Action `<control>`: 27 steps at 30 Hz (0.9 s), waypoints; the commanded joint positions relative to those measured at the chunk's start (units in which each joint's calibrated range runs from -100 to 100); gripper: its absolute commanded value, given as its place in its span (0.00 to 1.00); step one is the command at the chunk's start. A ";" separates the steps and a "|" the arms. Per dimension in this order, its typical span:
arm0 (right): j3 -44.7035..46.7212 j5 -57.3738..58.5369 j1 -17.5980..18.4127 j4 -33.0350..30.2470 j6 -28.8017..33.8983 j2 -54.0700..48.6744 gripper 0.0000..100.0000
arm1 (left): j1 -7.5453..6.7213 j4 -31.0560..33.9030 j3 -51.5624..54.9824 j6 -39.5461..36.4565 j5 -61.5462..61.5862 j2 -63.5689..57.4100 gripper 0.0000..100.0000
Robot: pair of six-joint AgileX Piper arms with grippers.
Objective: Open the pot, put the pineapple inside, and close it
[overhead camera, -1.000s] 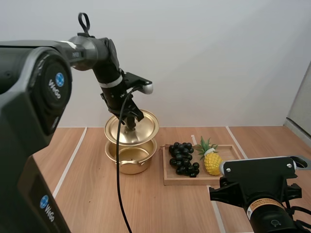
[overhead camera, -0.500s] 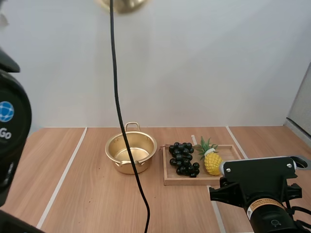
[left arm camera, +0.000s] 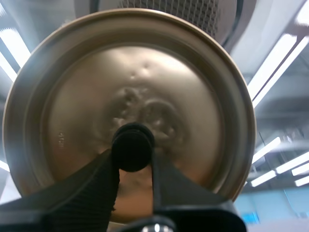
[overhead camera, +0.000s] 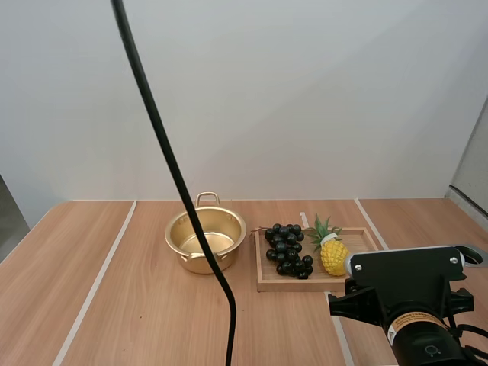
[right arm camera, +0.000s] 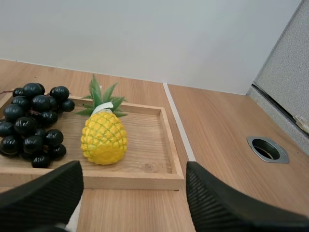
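The green leaves (overhead camera: 322, 228) will stay attached to the yellow body as I carry the pineapple, since a white band (overhead camera: 329, 238) goes around the pineapple's neck.
The gold pot (overhead camera: 206, 240) stands open on the table, left of the wooden tray (overhead camera: 313, 285). A yellow pineapple (overhead camera: 332, 253) with green leaves lies in that tray beside the black grapes (overhead camera: 287, 248). Held up in the air, the gold lid (left arm camera: 130, 72) faces the left wrist camera, and my left gripper (left arm camera: 133, 155) is shut on its black knob (left arm camera: 133, 145). My right gripper (right arm camera: 133, 174) is open just before the near rim of the tray (right arm camera: 145, 181), a short way from the pineapple (right arm camera: 104, 137), with nothing between its fingers (right arm camera: 46, 193). The grapes (right arm camera: 34, 123) lie beside the pineapple.
My right arm (overhead camera: 404, 293) sits at the table's near right, in front of the tray. A round metal-rimmed hole (right arm camera: 268, 149) is set in the table to the right. Pale lines run across the wooden tabletop (overhead camera: 114, 305).
My left arm has carried the lid up from just above the pot and out of the high view. The pot now stands uncovered. The right arm has not moved.
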 commanded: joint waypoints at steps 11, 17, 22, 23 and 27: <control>0.00 -5.69 -0.19 -3.55 -0.13 -0.30 1.00 | -0.19 -0.18 -0.51 2.17 -11.15 -2.33 0.00; 0.00 -9.67 -0.19 -9.70 -0.13 -0.30 1.00 | -0.19 -0.18 -0.51 3.52 -11.33 -2.33 0.00; -0.93 -10.65 -0.19 -9.95 2.16 -0.30 1.00 | -0.19 -0.18 -0.51 3.71 -11.96 -2.61 0.00; -1.90 -10.95 -0.19 -9.95 2.28 -0.30 1.00 | -0.19 -0.18 -0.51 3.71 -11.96 -2.61 0.00; -8.59 -16.37 -0.19 -9.81 2.41 -0.30 1.00 | -0.19 -0.18 -0.51 3.71 -11.96 -2.61 0.00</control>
